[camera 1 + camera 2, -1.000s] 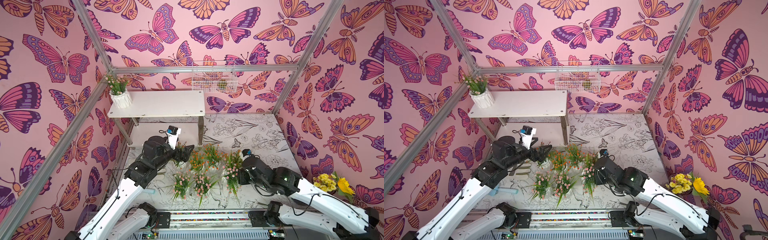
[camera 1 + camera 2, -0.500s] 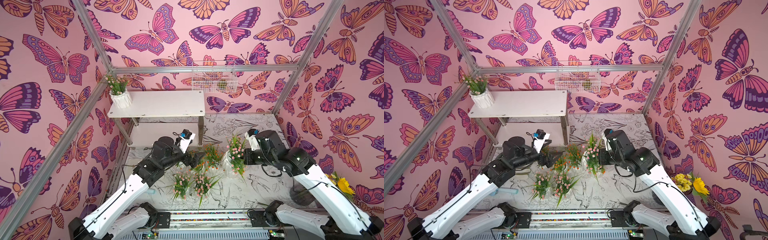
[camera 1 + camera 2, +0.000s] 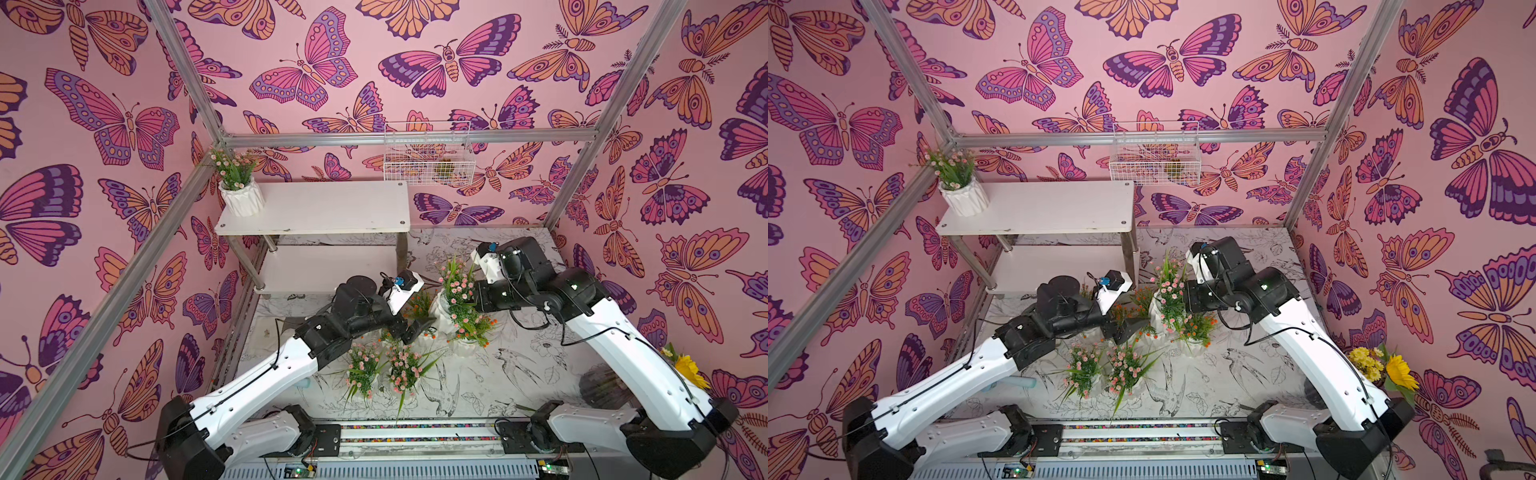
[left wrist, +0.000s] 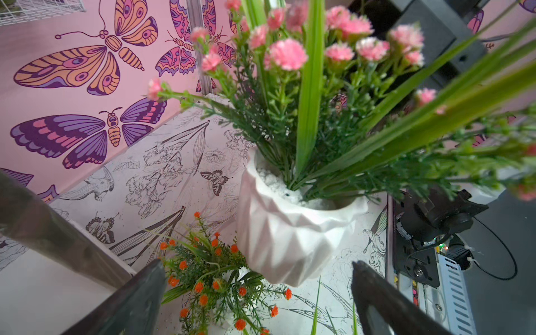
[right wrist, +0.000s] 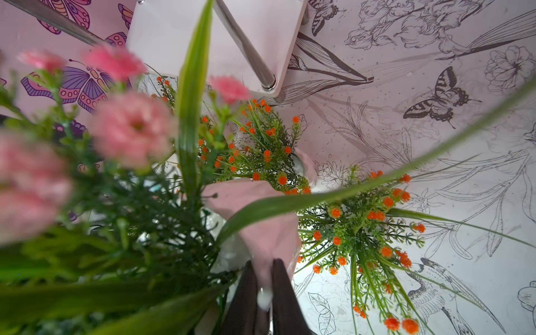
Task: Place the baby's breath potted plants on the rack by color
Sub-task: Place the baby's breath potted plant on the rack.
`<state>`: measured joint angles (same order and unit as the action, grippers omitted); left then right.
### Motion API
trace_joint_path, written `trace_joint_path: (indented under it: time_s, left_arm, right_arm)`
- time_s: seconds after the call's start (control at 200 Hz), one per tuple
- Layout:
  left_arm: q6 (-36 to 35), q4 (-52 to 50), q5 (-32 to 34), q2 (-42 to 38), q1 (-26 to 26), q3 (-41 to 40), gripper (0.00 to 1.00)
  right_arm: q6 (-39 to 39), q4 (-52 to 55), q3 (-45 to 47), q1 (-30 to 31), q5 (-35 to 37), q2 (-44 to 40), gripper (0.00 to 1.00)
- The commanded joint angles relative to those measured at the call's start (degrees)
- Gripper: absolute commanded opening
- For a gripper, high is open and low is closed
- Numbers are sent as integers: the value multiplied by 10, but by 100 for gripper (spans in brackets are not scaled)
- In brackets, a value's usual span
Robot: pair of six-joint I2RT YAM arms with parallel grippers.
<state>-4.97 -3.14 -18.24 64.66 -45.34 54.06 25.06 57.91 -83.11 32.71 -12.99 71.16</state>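
The rack's top board (image 3: 328, 206) is on the side of my left gripper, so my left gripper should take the white pot (image 3: 438, 310) over from my right gripper and bring it to that board.
The white two-tier rack (image 3: 316, 208) (image 3: 1038, 208) stands at the back left, with one pink baby's breath plant (image 3: 239, 187) (image 3: 960, 183) at the left end of its top board. My right gripper (image 5: 264, 278) is shut on the rim of another pink plant's white pot (image 4: 290, 232), holding that plant (image 3: 455, 291) (image 3: 1169, 291) above the table, right of the rack's leg. Orange plants (image 3: 473, 330) (image 5: 365, 220) (image 5: 261, 150) stand beneath it. My left gripper (image 4: 256, 262) (image 3: 409, 328) is open, raised above the orange plants and facing the held pot (image 4: 214, 278). Two pink plants (image 3: 363, 368) (image 3: 405, 368) stand nearer the front.
A white wire basket (image 3: 428, 153) hangs on the back wall right of the rack. A yellow sunflower bunch (image 3: 688, 365) sits at the far right beside the right arm. The rack's front right leg (image 3: 401, 257) is close to the held plant.
The right arm has lifted the pink plant off the table and carried it back toward the rack. The left arm has reached further right above the orange plants, toward the held pot, still open.
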Motion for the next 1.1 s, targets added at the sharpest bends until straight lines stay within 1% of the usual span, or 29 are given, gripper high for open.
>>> trace_joint_path:
  time_s: [0.0, 0.27, 0.716, 0.736, 0.801, 1.097]
  left_arm:
    - [3, 38, -11, 16, -6, 16, 100]
    - [22, 77, -32, 48, -14, 19, 100]
    - [37, 94, -47, 77, -24, 35, 100]
    - [37, 94, -49, 97, -24, 36, 100]
    - [39, 96, -53, 105, -26, 40, 100]
    - [39, 105, -45, 123, -34, 48, 100]
  right_arm:
    - [-6, -29, -22, -4, -22, -4, 0]
    - [-4, -34, -20, -4, -24, -2, 0]
    - [-4, -44, -21, -4, -33, 2, 0]
    - [-4, -45, -21, -3, -33, 3, 0]
    - [-4, -46, -21, -4, -36, 4, 0]
    - [-2, -51, -20, -4, -46, 4, 0]
